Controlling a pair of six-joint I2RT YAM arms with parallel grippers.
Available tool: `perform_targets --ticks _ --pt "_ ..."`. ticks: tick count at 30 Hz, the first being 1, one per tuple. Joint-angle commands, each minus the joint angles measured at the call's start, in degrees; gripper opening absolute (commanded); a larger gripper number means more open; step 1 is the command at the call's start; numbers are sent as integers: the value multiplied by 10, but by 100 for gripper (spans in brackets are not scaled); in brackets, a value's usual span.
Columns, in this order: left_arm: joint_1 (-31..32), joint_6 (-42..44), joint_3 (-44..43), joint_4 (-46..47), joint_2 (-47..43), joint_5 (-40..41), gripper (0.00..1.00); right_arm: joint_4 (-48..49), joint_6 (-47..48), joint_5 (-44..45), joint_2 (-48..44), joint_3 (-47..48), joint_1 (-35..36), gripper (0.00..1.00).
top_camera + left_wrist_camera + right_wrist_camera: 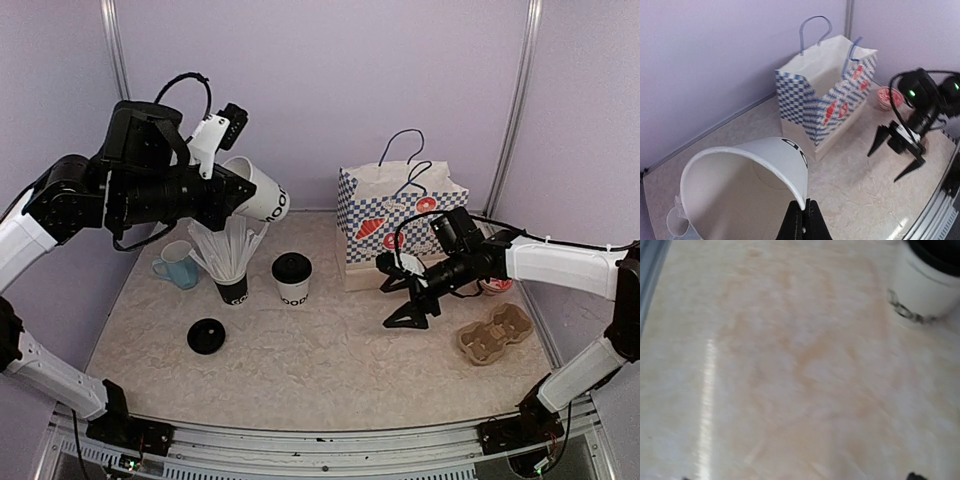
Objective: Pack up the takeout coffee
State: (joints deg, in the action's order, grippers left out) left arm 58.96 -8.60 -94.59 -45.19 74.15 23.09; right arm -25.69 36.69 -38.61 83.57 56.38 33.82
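The lidless cup (264,193) is in my left gripper by its rim. The front centre (343,357) is clear, so I go on bringing the cup there until it stands upright.
One takeout coffee cup (262,190), white with black lettering and no lid on it, hangs tilted in the air above the left of the table. My left gripper (807,209) is shut on its rim (801,196), and its empty inside faces the left wrist camera. A second white cup (292,279) stands upright on the table with its black lid on; its base also shows in the right wrist view (927,282). A loose black lid (206,335) lies flat on the table at front left. My right gripper (388,305) hovers open and empty, low over the table right of centre.
A blue-checked paper bag (400,215) stands open at the back. A black cup of white straws (232,280) and a light-blue mug (178,265) sit under the raised cup. A brown cardboard cup carrier (495,333) lies at right, with a red-rimmed tub (496,286) behind it.
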Motion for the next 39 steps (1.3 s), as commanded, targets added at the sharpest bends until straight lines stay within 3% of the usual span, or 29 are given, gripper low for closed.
perform_targets --ticks 1,7,17,35,39 --pt "66 104 9 27 28 -69 0 -9 5 -22 -36 10 -59 91" --pt "105 116 -25 -29 130 -139 0 2 -14 -22 -60 11 -107 91" --pt "130 122 -74 -88 312 -175 0 17 -28 8 -58 8 -121 91" --pt "136 144 -92 -89 424 -213 2 14 -18 6 -37 3 -122 91" --pt "136 140 -96 -94 427 -212 11 12 -18 3 -33 3 -122 91"
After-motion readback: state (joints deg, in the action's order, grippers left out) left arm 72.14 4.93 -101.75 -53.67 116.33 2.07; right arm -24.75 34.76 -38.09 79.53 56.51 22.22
